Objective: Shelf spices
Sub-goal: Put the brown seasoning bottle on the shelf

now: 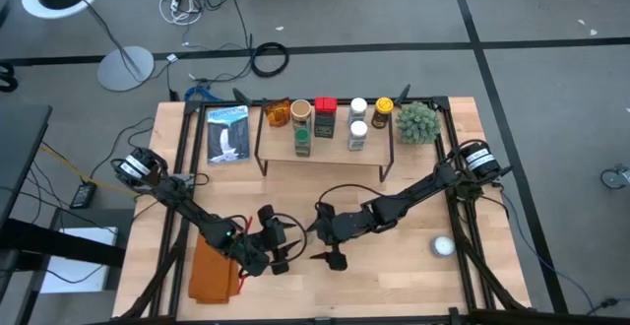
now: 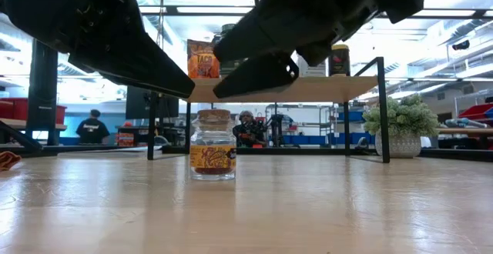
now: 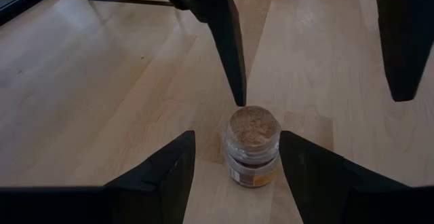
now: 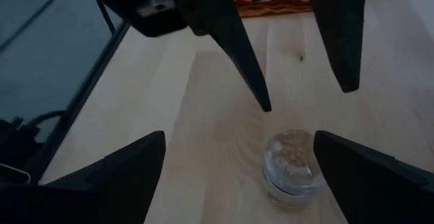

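Note:
My left gripper should move back before my right gripper takes the jar (image 2: 212, 152), because my left gripper's fingers crowd my right gripper above the spice jar's cork lid (image 2: 213, 115).
A small glass spice jar with a tan cork lid (image 2: 212, 145) stands upright on its base on the table, in front of the shelf (image 1: 325, 153). It also shows in the left wrist view (image 3: 252, 142) and the right wrist view (image 4: 293, 163). My left gripper (image 1: 285, 238) comes from the left and my right gripper (image 1: 321, 236) from the right. Both are open, facing each other, a little above the jar. Each one's fingers are still above the jar, without touching it. Several other spice jars and a red tin (image 1: 325, 118) stand on the shelf top.
A spiky green plant ball (image 1: 417, 121) stands at the shelf's right end. A white dome (image 1: 443, 247) lies at the near right. A picture card (image 1: 227, 133) lies left of the shelf, and an orange cloth (image 1: 215, 266) lies at the near left.

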Available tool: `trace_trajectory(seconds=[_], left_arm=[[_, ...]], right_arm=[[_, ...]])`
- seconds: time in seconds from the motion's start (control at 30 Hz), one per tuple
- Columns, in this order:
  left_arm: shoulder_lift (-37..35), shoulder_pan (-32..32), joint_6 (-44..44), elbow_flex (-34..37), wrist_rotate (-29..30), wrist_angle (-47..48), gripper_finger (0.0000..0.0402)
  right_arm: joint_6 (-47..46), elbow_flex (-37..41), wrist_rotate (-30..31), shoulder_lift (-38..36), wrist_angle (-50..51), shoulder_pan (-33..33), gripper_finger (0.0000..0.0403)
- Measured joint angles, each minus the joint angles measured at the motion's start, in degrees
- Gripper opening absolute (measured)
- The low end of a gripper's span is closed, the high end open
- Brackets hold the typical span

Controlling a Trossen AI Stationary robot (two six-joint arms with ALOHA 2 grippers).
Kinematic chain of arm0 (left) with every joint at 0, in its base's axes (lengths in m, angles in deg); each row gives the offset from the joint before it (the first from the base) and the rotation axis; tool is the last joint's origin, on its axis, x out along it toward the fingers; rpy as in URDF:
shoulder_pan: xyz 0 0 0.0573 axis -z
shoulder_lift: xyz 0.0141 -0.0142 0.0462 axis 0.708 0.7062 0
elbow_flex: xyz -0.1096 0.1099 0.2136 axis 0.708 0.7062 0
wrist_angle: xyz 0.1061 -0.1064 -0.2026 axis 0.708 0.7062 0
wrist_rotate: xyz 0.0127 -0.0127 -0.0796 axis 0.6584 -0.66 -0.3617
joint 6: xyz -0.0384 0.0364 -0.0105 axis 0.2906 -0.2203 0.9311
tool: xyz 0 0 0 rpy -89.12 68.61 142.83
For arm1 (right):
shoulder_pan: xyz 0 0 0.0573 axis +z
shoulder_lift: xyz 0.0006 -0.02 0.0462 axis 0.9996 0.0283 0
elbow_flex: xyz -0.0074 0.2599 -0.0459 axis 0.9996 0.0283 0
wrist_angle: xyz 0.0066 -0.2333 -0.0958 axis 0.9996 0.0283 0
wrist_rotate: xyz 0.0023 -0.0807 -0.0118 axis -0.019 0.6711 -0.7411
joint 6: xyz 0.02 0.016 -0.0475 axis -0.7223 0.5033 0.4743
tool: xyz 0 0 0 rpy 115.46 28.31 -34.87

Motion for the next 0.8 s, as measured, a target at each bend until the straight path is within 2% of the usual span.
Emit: trace_trajectory(seconds=[0.4,0.53,0.8], left_arm=[[0.0,0.0,0.0,0.0,-0.1,0.5,0.0219],[0.0,0.0,0.0,0.0,-3.6,1.5,0.0219],[-0.8,0.0,0.0,0.1,-4.6,5.1,0.0219]], right_arm=[[-1.6,0.0,0.0,0.0,-5.4,-0.4,0.0378],[-4.2,-0.1,1.5,0.0,-3.8,-0.5,0.0376],[-3.3,-12.7,10.7,0.9,23.8,-0.7,0.0375]])
